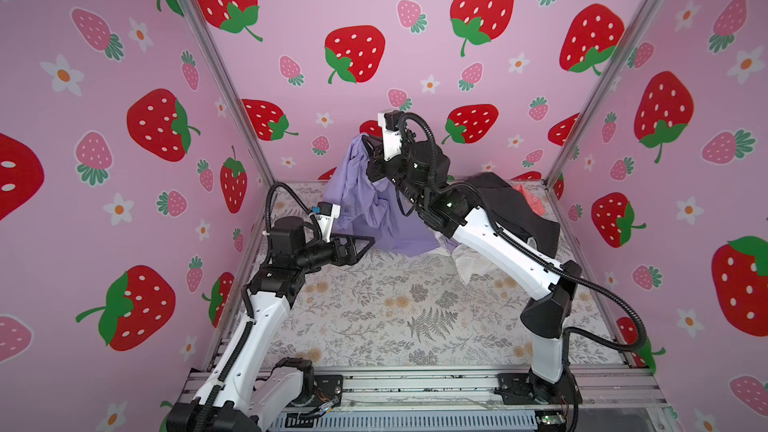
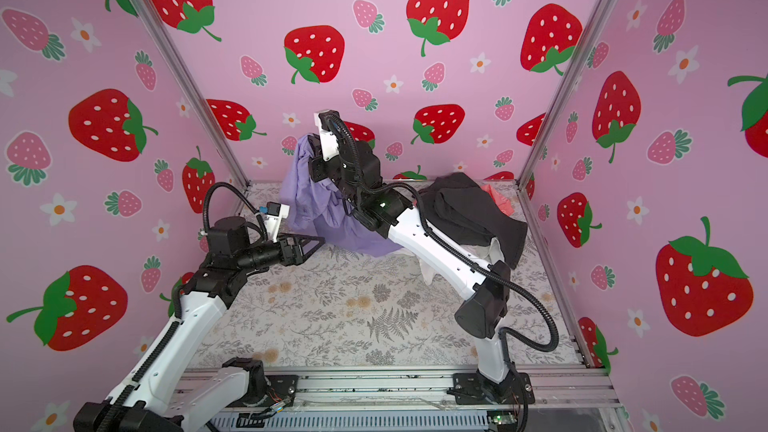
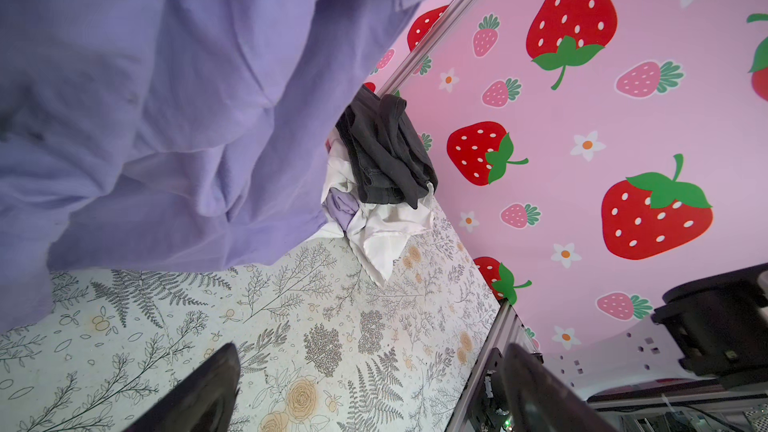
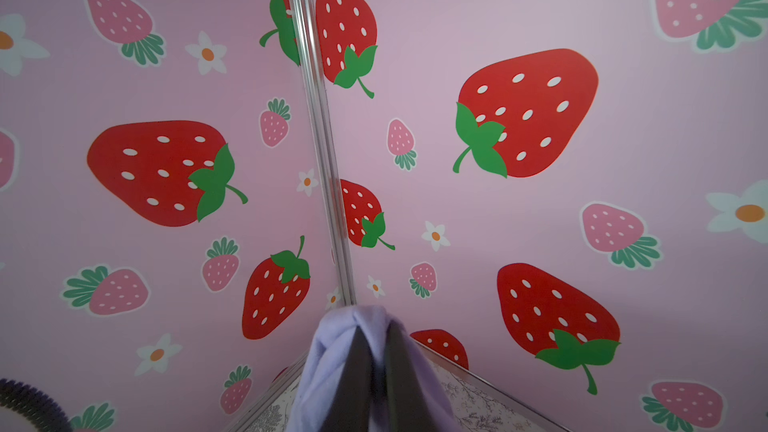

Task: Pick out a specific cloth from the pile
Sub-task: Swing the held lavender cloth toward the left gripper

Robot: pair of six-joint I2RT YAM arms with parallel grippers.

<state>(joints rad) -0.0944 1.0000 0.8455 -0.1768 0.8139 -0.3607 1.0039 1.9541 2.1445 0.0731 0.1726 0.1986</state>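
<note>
The robot's right gripper has the lavender cloth (image 1: 354, 190) hanging over the open space (image 1: 380, 260) beside the pile, so it should keep lowering the cloth until it settles there, then let go.
The lavender cloth (image 1: 365, 209) (image 2: 316, 205) hangs at the back middle of the table. My right gripper (image 1: 368, 145) (image 2: 312, 153) is raised and shut on its top fold. The right wrist view shows that gripper (image 4: 376, 328) pinching the cloth (image 4: 328, 363), which drapes over both fingers. My left gripper (image 1: 359, 243) (image 2: 311, 245) hovers low, just left of the cloth's hanging edge. It stands open (image 3: 370, 388) with nothing between its fingers, and the cloth (image 3: 145, 118) fills the upper left of its view. The pile (image 1: 511, 209) (image 2: 469, 209) (image 3: 386, 151) lies at the back right: dark grey on top, white under it.
A coral-pink garment (image 1: 532, 199) (image 2: 498, 199) peeks from behind the dark grey one. White fabric (image 1: 465, 263) (image 3: 382, 238) with a scrap of lavender (image 3: 343, 205) spreads beneath my right forearm. Aluminium posts (image 1: 232, 89) and strawberry walls enclose the floral table (image 1: 395, 309).
</note>
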